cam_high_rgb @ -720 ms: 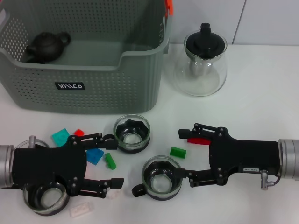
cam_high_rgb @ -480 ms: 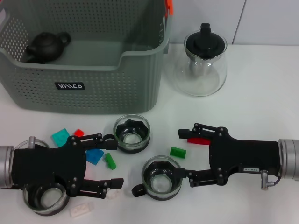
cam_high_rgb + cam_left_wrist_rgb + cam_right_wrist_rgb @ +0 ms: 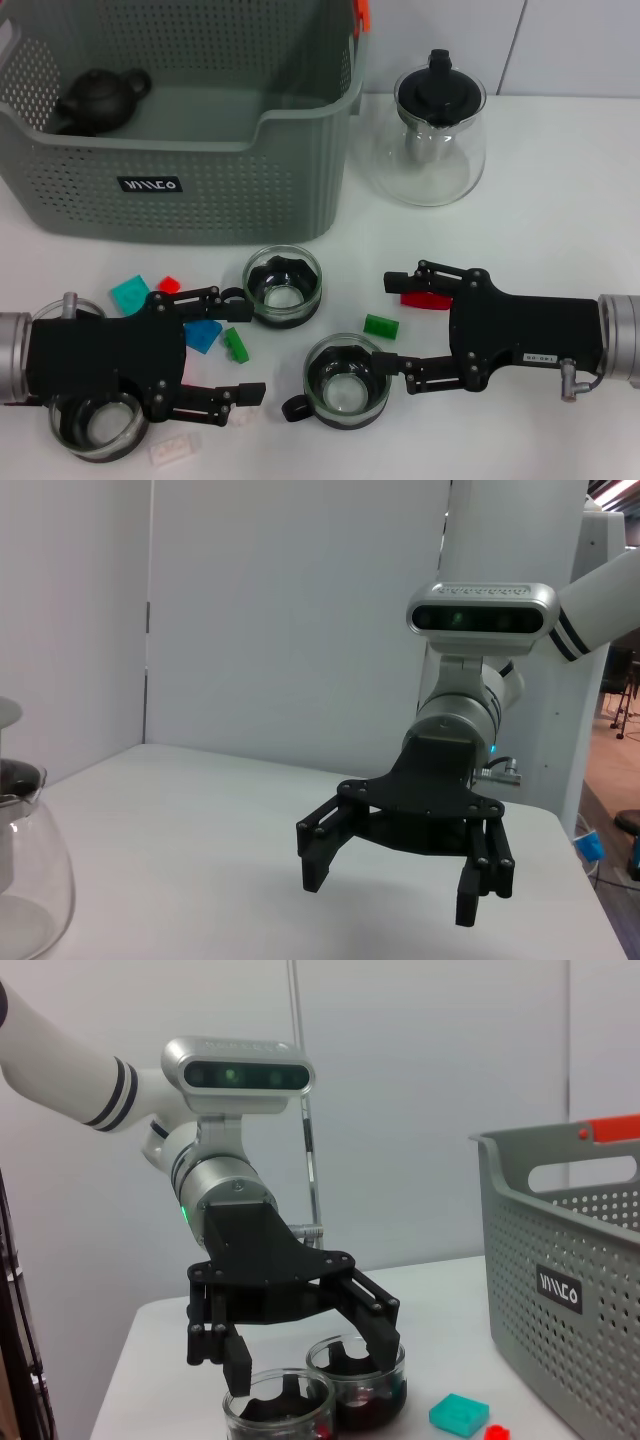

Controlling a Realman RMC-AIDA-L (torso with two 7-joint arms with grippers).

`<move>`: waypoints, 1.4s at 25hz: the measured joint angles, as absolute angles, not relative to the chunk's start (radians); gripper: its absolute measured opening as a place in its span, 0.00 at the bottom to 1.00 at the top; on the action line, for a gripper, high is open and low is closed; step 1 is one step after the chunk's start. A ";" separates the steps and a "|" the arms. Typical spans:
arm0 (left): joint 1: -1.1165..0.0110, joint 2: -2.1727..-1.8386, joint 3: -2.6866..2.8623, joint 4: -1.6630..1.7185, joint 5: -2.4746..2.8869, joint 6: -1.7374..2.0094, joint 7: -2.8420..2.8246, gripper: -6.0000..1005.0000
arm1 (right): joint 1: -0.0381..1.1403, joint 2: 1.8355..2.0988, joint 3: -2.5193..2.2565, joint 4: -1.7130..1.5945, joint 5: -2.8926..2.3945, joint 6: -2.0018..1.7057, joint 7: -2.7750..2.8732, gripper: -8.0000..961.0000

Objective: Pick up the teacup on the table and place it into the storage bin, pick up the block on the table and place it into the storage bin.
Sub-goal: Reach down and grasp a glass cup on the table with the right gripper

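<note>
Next, I move my right gripper back and tilt it down before it takes the cup's rim (image 3: 380,402), because it points level across the table beside the front teacup (image 3: 345,381).
Four glass teacups show on the white table: one (image 3: 283,285) below the storage bin (image 3: 190,190), one (image 3: 347,380) nearer the front, and two (image 3: 95,425) partly under my left arm. My left gripper (image 3: 240,343) is open low over the table, with a blue block (image 3: 203,333) and a green block (image 3: 236,344) between its fingers. My right gripper (image 3: 390,328) is open too, with a green block (image 3: 380,325) in its gap, a red block (image 3: 425,298) under one finger and the front teacup beside the other. The right wrist view shows the left gripper (image 3: 313,1360) open above two cups.
A dark teapot (image 3: 100,98) lies inside the bin. A glass teapot (image 3: 438,135) with a black lid stands to the bin's right. A teal block (image 3: 130,292), a small red block (image 3: 169,284) and a white block (image 3: 175,452) lie near the left arm.
The right gripper has shifted very slightly, its near finger now a little farther back. The left gripper and the objects have not moved.
</note>
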State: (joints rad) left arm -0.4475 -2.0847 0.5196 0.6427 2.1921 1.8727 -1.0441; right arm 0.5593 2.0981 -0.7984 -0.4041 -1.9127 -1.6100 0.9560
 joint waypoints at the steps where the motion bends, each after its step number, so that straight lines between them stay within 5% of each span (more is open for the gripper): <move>1: -0.448 -2.085 0.520 0.643 2.192 1.872 -1.045 0.87 | 0.560 2.098 -0.798 -0.405 -1.913 -1.612 0.956 0.98; 10: -0.430 -2.077 0.469 0.673 2.193 1.911 -1.113 0.87 | 0.547 2.094 -0.800 -0.442 -1.916 -1.632 1.026 0.98; 19: -0.365 -2.045 0.290 0.792 2.231 2.030 -1.220 0.87 | 0.519 2.095 -0.823 -0.831 -2.061 -1.783 1.547 0.98; 35: -0.386 -2.044 0.254 0.722 2.222 1.918 -1.203 0.87 | 0.849 2.105 -1.358 -1.209 -2.426 -1.855 2.121 0.98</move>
